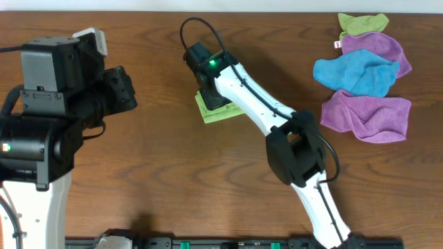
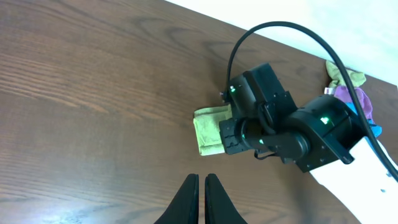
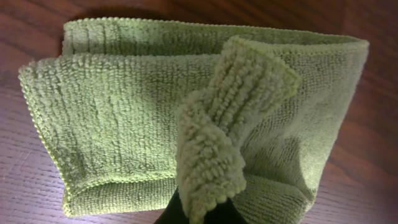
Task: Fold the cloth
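The cloth's pinched flap [image 3: 252,81] is standing bunched up above the folded layers, so my right gripper should first lay the flap across. Then my left gripper should come to the cloth's opposite end [image 1: 203,109].
The cloth [image 1: 210,112] is lime green and lies folded into a small thick rectangle in the middle of the table, also seen in the left wrist view [image 2: 208,128]. My right gripper [image 1: 211,95] is directly over it and shut on the cloth. In the right wrist view a pinched flap of the cloth [image 3: 230,124] rises from between the dark fingertips of that gripper [image 3: 202,210] above the flat folded layers. My left gripper [image 2: 201,182] hangs over bare wood at the left [image 1: 130,95], shut and empty, well apart from the cloth.
A pile of other cloths lies at the back right: a green one [image 1: 363,24], a purple one [image 1: 381,48], a blue one [image 1: 356,72] and another purple one [image 1: 367,114]. The right arm [image 1: 297,149] stretches diagonally across the middle of the table.
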